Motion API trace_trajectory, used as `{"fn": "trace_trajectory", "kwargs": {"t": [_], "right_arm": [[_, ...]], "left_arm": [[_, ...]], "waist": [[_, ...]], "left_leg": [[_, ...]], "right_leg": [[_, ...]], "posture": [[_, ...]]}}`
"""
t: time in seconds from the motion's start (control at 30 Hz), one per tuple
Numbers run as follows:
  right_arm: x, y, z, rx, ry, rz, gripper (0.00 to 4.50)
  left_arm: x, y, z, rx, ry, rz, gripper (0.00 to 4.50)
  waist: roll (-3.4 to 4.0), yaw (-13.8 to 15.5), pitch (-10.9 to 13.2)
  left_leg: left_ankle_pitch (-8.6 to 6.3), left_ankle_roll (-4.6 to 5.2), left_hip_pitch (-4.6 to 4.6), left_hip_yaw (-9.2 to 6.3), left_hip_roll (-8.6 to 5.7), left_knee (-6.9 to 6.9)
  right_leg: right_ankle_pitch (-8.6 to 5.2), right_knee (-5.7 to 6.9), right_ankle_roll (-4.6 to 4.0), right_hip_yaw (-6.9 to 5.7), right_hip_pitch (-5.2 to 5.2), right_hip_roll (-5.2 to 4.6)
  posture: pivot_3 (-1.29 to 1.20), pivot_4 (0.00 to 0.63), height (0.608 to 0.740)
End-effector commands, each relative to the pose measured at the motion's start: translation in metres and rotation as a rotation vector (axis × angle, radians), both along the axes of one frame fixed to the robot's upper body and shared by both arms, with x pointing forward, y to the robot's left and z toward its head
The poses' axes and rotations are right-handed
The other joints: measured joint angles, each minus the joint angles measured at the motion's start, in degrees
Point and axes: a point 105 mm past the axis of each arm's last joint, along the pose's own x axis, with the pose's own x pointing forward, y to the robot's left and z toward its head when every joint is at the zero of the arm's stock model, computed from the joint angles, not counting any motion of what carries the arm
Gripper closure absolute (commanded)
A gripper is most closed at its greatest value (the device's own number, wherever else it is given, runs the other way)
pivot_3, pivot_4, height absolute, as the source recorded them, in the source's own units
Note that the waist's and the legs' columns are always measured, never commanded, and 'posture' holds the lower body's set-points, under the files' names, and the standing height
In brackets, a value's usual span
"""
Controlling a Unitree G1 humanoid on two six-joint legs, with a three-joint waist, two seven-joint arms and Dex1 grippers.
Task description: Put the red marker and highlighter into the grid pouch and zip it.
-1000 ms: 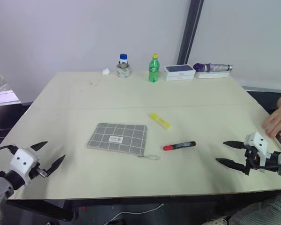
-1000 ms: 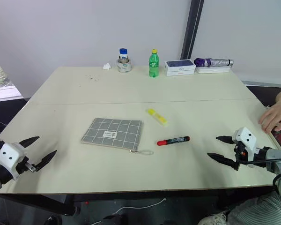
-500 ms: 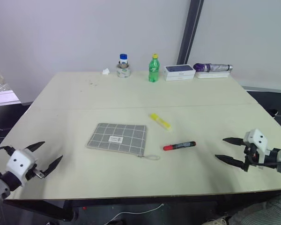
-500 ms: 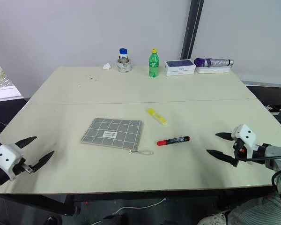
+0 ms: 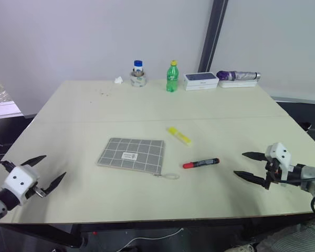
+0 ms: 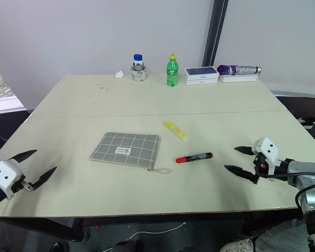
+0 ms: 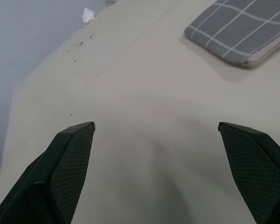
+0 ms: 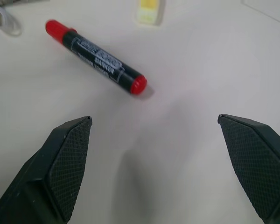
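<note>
I expect the zip (image 5: pixel 128 169) to open along the grid pouch's near edge when I pull toward my left gripper, because the cord pull (image 5: pixel 169 176) is at the grid pouch's corner.
The grid pouch (image 5: pixel 131 154) lies flat at the table's middle left, its cord pull (image 5: pixel 170 176) trailing from its near right corner. To its right lies the red marker (image 5: pixel 200 163), black barrel with red ends. The yellow highlighter (image 5: pixel 179 135) lies a little behind them. My right gripper (image 5: pixel 239 164) hovers open just right of the marker, pointing at it; its wrist view shows the marker (image 8: pixel 95 57) and the highlighter (image 8: pixel 149 10) ahead of the fingers. My left gripper (image 5: pixel 53 166) is open at the table's near left edge, well short of the pouch (image 7: pixel 242 30).
Along the table's far edge stand a blue-capped jar (image 5: pixel 138 74), a green bottle (image 5: pixel 171 76), a white box (image 5: pixel 201 80) and a purple umbrella (image 5: pixel 239 76), with a crumpled tissue (image 5: pixel 118 80) beside the jar. Bare tabletop (image 5: pixel 94 115) surrounds the pouch.
My right gripper has moved left, closer to the marker. A person's hand at the table's right edge has withdrawn out of sight. My left gripper drifted slightly left.
</note>
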Motion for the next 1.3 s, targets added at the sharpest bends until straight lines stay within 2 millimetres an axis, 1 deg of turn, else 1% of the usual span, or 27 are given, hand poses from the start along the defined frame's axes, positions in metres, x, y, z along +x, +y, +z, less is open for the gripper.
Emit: {"fn": "trace_trajectory", "kwargs": {"t": [0.03, 0.1, 0.13, 0.2, 0.23, 0.37, 0.43, 0.5, 0.57, 0.7, 0.8, 0.9, 1.03, 1.17, 1.3], "right_arm": [[0.012, 0.031, 0.027, 0.065, -0.108, 0.052, 1.27], [0.015, 0.057, 0.032, 0.091, -0.145, 0.106, 2.33], [0.015, 0.065, 0.034, 0.099, -0.154, 0.124, 2.89], [0.021, 0.084, 0.04, 0.118, -0.185, 0.147, 4.0], [0.025, 0.092, 0.043, 0.129, -0.195, 0.152, 4.47], [0.036, 0.134, 0.039, 0.073, -0.238, 0.192, 4.47], [0.042, 0.149, 0.035, 0.074, -0.239, 0.174, 4.47], [0.051, 0.165, 0.024, 0.037, -0.251, 0.131, 4.47], [0.054, 0.179, 0.016, 0.016, -0.257, 0.113, 4.47], [0.052, 0.194, 0.007, 0.01, -0.248, 0.114, 4.47], [0.053, 0.199, 0.006, 0.008, -0.248, 0.119, 4.47], [0.057, 0.194, 0.005, -0.012, -0.249, 0.106, 4.47], [0.059, 0.192, 0.0, -0.065, -0.256, 0.111, 4.47], [0.064, 0.198, -0.004, -0.11, -0.275, 0.108, 4.47], [0.075, 0.201, -0.001, -0.124, -0.291, 0.072, 4.47]], "left_arm": [[0.012, 0.01, 0.014, 0.132, -0.057, 0.012, 0.0], [0.021, 0.012, 0.017, 0.162, -0.068, 0.001, 0.0], [0.025, 0.013, 0.018, 0.163, -0.07, -0.005, 0.0], [0.034, 0.011, 0.026, 0.224, -0.096, -0.035, 0.0], [0.039, 0.01, 0.028, 0.266, -0.107, -0.05, 0.0], [0.055, 0.005, 0.032, 0.4, -0.119, -0.095, 0.0], [0.062, 0.0, 0.031, 0.45, -0.121, -0.119, 0.0], [0.07, -0.011, 0.023, 0.515, -0.103, -0.166, 0.0], [0.075, -0.022, 0.013, 0.56, -0.085, -0.215, 0.0], [0.079, -0.038, -0.005, 0.604, -0.072, -0.28, 0.0], [0.084, -0.055, -0.01, 0.594, -0.09, -0.333, 0.0], [0.087, -0.074, -0.014, 0.597, -0.113, -0.403, 0.0], [0.086, -0.094, -0.026, 0.624, -0.112, -0.499, 0.0], [0.086, -0.102, -0.031, 0.639, -0.118, -0.531, 0.0], [0.079, -0.111, -0.033, 0.673, -0.139, -0.615, 0.0]], "waist": [[0.01, 0.0, 0.0], [0.0, 0.0, 0.0], [0.0, 0.0, 0.0], [-0.01, 0.1, 0.0], [-0.01, 0.1, 0.0], [-0.02, 0.1, 0.0], [-0.02, 0.0, 0.0], [-0.02, 0.0, 0.0], [-0.02, 0.0, 0.0], [-0.02, 0.0, 0.0], [-0.03, 0.2, 0.0], [-0.03, 0.4, 0.0], [-0.03, 0.3, 0.0], [-0.03, 0.1, 0.0], [-0.02, 0.2, 0.0]], "left_leg": [[0.0, 0.0, 0.0, 0.0, 0.0, 0.0], [0.0, 0.0, 0.0, 0.0, 0.0, 0.0], [0.0, -0.01, -0.01, 0.0, 0.0, -0.01], [0.0, -0.01, -0.02, 0.01, -0.02, 0.0], [0.0, -0.01, -0.05, 0.01, -0.03, 0.0], [0.01, -0.01, -0.08, 0.01, -0.08, 0.01], [0.01, -0.02, -0.08, 0.03, -0.16, -0.02], [0.02, -0.02, -0.11, 0.06, -0.17, -0.02], [0.02, -0.04, -0.14, 0.2, -0.19, -0.02], [0.03, -0.04, -0.18, 0.29, -0.19, -0.02], [0.03, -0.05, -0.18, 0.27, -0.19, 0.0], [0.04, -0.05, -0.16, 0.25, -0.2, 0.04], [0.04, -0.05, -0.16, 0.25, -0.22, 0.05], [0.05, -0.07, -0.14, 0.26, -0.22, 0.04], [0.05, -0.08, -0.14, 0.25, -0.24, 0.06]], "right_leg": [[0.0, 0.01, 0.0, 0.0, 0.0, 0.0], [0.0, 0.03, 0.0, -0.01, -0.03, 0.03], [0.0, 0.05, 0.0, -0.01, -0.05, 0.03], [0.0, 0.05, 0.01, -0.01, -0.06, 0.0], [0.0, 0.03, 0.01, -0.02, -0.08, 0.0], [0.01, 0.07, 0.02, -0.06, -0.14, 0.01], [0.01, 0.09, 0.02, -0.05, -0.17, 0.04], [0.01, 0.11, 0.02, -0.05, -0.21, 0.04], [0.01, 0.15, 0.02, -0.05, -0.26, 0.04], [0.0, 0.19, 0.02, -0.04, -0.32, 0.04], [0.0, 0.21, 0.02, -0.06, -0.31, 0.04], [0.0, 0.25, 0.02, -0.06, -0.27, 0.04], [0.0, 0.26, 0.02, -0.06, -0.27, 0.04], [0.0, 0.3, 0.03, -0.05, -0.28, 0.04], [0.0, 0.31, 0.03, -0.05, -0.27, 0.03]], "posture": [[0.0, 0.15, 0.74], [0.0, 0.15, 0.74], [0.0, 0.15, 0.74], [0.0, 0.15, 0.74], [0.0, 0.15, 0.74], [0.0, 0.15, 0.74], [0.0, 0.15, 0.74], [0.0, 0.15, 0.74], [0.0, 0.15, 0.74], [0.0, 0.15, 0.74], [0.0, 0.15, 0.74], [0.0, 0.15, 0.74], [0.0, 0.15, 0.74], [0.0, 0.15, 0.74], [0.0, 0.15, 0.74]]}}
